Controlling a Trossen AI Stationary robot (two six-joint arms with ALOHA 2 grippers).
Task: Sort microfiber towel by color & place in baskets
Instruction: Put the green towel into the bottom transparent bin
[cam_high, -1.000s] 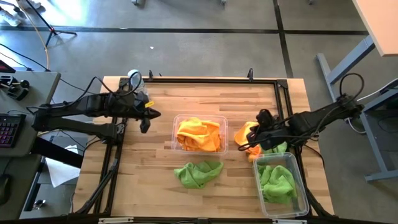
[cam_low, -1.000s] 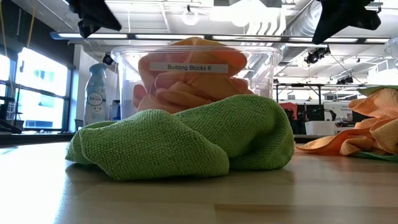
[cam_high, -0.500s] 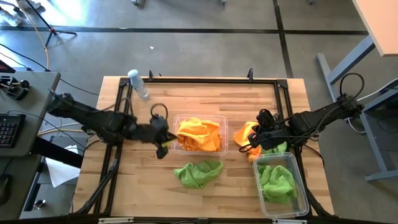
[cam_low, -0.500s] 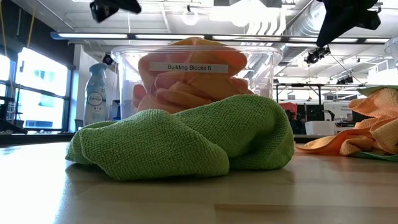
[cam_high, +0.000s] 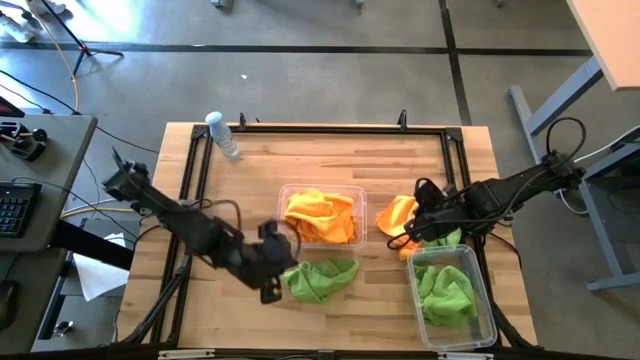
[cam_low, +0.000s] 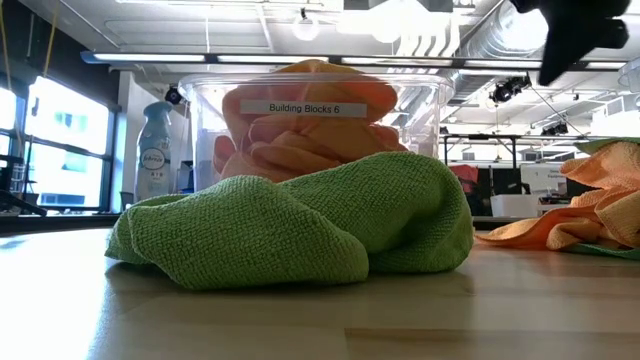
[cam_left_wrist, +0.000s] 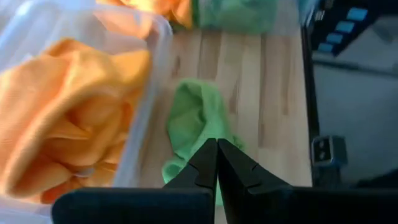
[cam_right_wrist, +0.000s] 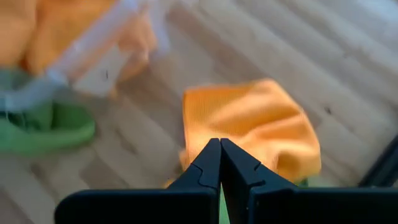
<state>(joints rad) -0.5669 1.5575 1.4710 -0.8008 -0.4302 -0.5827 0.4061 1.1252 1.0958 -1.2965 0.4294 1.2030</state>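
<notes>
My left gripper should pick up the crumpled green towel (cam_high: 322, 281) and hand it to my right gripper, since the basket of green towels (cam_high: 447, 297) stands on my right arm's side.
A lime green towel (cam_high: 320, 280) lies crumpled on the table in front of a clear basket (cam_high: 283, 232) that holds orange towels (cam_high: 320, 217). My left gripper (cam_high: 270, 292) hovers shut just left of this green towel (cam_left_wrist: 198, 118), touching nothing. At the right an orange towel (cam_high: 397, 214) lies on the table, partly over another green one (cam_high: 446, 238). My right gripper (cam_high: 412, 232) hangs shut above that orange towel (cam_right_wrist: 249, 124), clear of it. A second clear basket (cam_high: 487, 300) at the near right holds green towels (cam_high: 445, 293).
A Febreze spray bottle (cam_high: 222, 135) stands at the table's far left corner. A black frame rail (cam_high: 330, 128) runs around the tabletop. Bare wood shows along the far side and at the near left.
My left gripper has swung from the far left by the bottle toward the table's near edge and rightward, ending beside the loose green towel, shut throughout. My right gripper has stayed in place and tipped a little. No towel has moved.
</notes>
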